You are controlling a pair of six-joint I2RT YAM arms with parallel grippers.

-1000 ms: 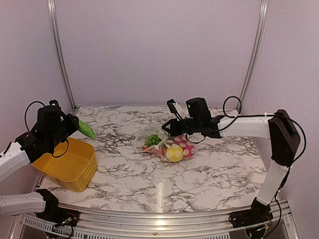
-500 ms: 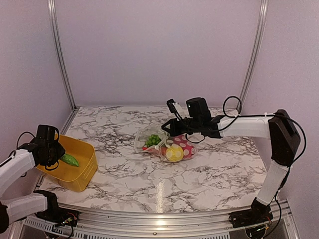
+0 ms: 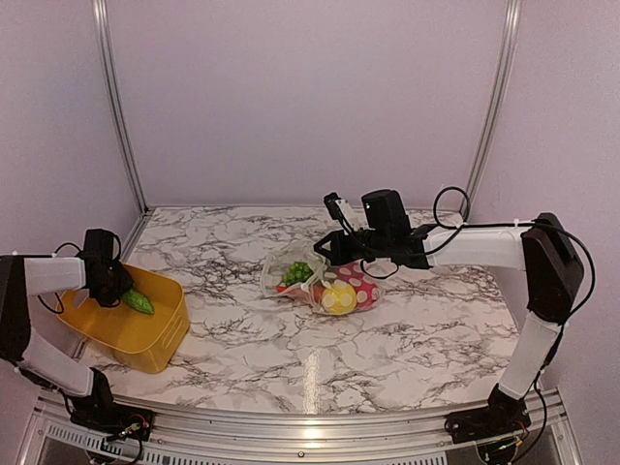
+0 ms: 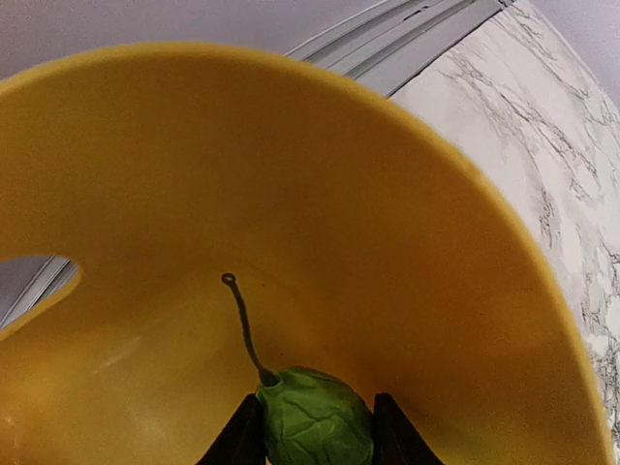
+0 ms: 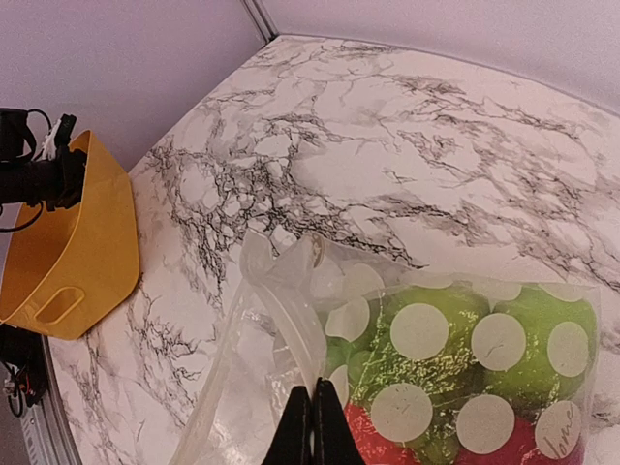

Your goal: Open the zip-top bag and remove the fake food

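Observation:
I should go on lowering the green toy vegetable (image 3: 139,302) with my left gripper, as it is inside the yellow basket's rim. When it reaches the open basket's bottom (image 3: 121,331), I should let go.
The clear polka-dot zip-top bag (image 3: 320,281) lies mid-table with its mouth to the left. Inside it are green (image 3: 297,272), yellow (image 3: 339,296) and red fake food. My right gripper (image 3: 325,250) is shut on the bag's upper mouth edge, and the right wrist view shows its jaws (image 5: 315,426) pinching the plastic lip (image 5: 291,320) above green and red pieces. My left gripper (image 3: 118,289) is low inside the yellow basket, shut on a green toy vegetable (image 4: 315,421) with a thin curled stem. Its fingers (image 4: 242,441) flank the vegetable just above the basket floor.
The yellow plastic basket (image 3: 160,339) stands at the table's left front edge, and its curved wall (image 4: 291,194) fills the left wrist view. Marble tabletop (image 3: 387,349) surrounds the bag. Metal frame posts (image 3: 116,107) rise at the back corners.
My left arm has swung down from above the basket into it, carrying the green vegetable. The right arm and the bag have stayed still.

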